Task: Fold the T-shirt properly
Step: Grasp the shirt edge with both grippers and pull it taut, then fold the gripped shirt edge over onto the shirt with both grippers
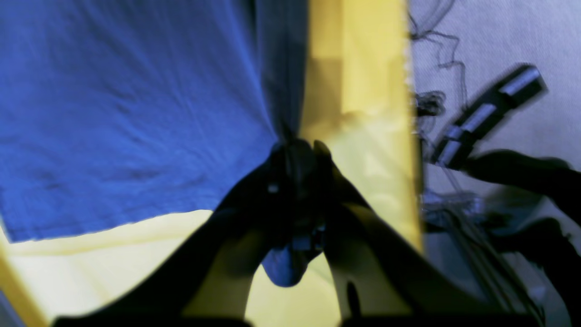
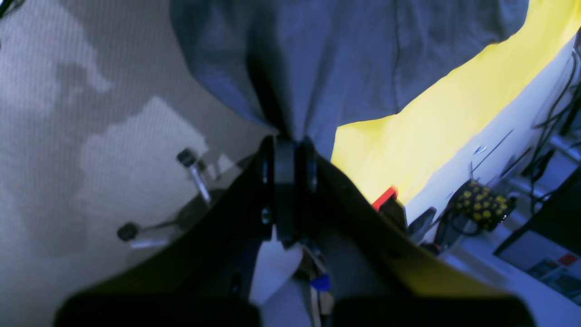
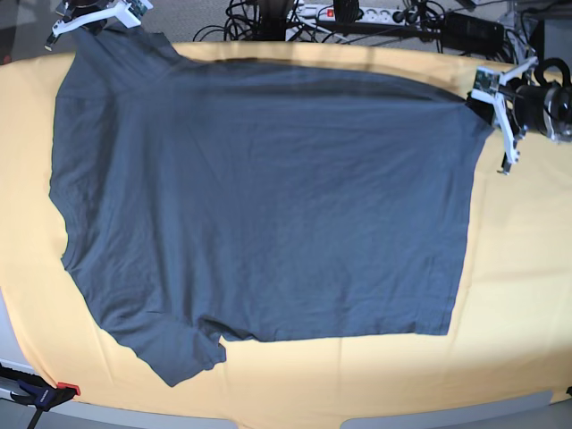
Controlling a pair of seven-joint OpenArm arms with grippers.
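The T-shirt's near edge is tight and its sleeve corner is past the table, so my left gripper and my right gripper should bring that edge forward over the T-shirt's body.
The dark slate-grey T-shirt lies spread across the yellow table, hem to the left, one sleeve at the far right. My left gripper is shut on the near hem corner at the left. In the left wrist view the T-shirt fans out from the closed left gripper. My right gripper is shut on the near right corner by the other sleeve. The right wrist view shows the T-shirt bunched into the closed right gripper.
Cables and a power strip lie past the table's near edge. A red-and-black clamp grips the table's edge at the far right. A black pouch with yellow dots sits beyond the table.
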